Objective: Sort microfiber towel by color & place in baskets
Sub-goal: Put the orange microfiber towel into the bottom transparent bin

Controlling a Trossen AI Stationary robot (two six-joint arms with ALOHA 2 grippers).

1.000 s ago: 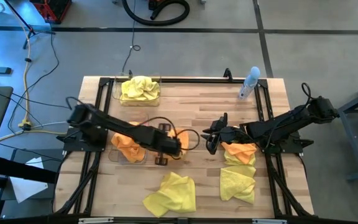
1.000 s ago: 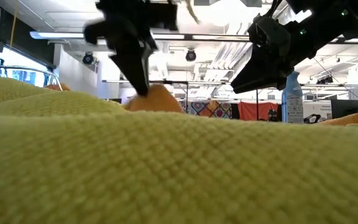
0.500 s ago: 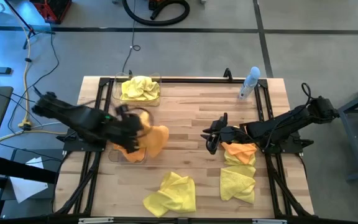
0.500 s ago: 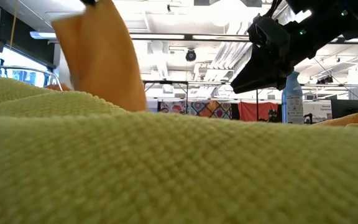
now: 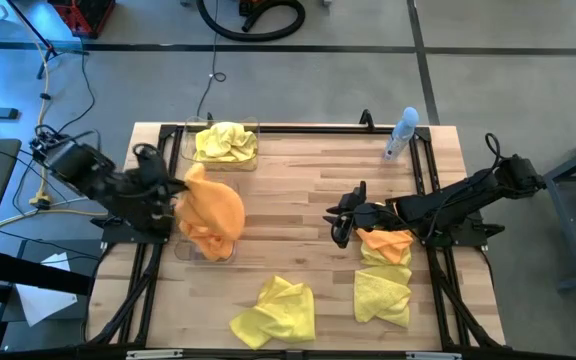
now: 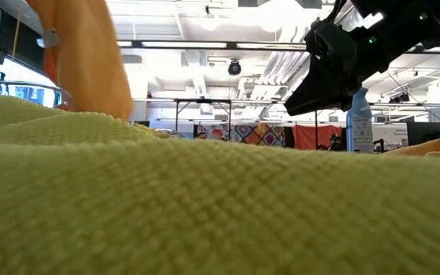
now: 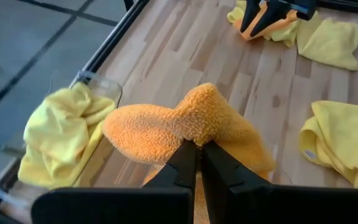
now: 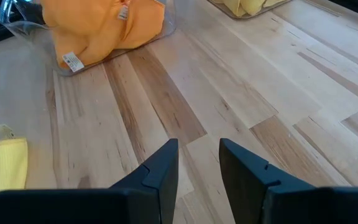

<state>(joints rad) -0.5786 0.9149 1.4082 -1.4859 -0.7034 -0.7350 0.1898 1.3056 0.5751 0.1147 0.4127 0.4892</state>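
I should lower the orange towel's fold (image 5: 196,182) into the basket before I open my left gripper, because the gripper holds the fold high while the towel's lower end lies in the near basket (image 5: 211,248).
My left gripper (image 5: 175,196) is shut on an orange towel (image 5: 214,210), which shows above the near clear basket (image 5: 193,252) with orange towels in it. The far basket (image 5: 224,146) holds yellow towels. My right gripper (image 5: 339,226) is open and hovers over bare wood, next to an orange towel (image 5: 386,243) that lies on a yellow towel (image 5: 382,293). Another yellow towel (image 5: 274,310) lies near the table's near edge and fills the low view (image 6: 220,206). In the right wrist view my right gripper (image 8: 197,155) faces the near basket (image 8: 104,25). My left gripper pinches a bunched fold of the orange towel (image 7: 194,134) between its two shut fingers (image 7: 182,163). It comes from the table's left side, slanting down. The towel is lifted clear and hangs slack below the fingers (image 6: 82,53).
A clear spray bottle (image 5: 400,133) stands near the table's far right corner. Black frame rails run along the table's left and right sides. Bare wood lies in the middle of the table between the arms (image 5: 288,190).
My left gripper has risen and swung from the table's middle toward the left edge, staying shut on the orange towel. The towel has left the wood, is lifted clear, and now hangs over the near basket. My right arm has kept still.
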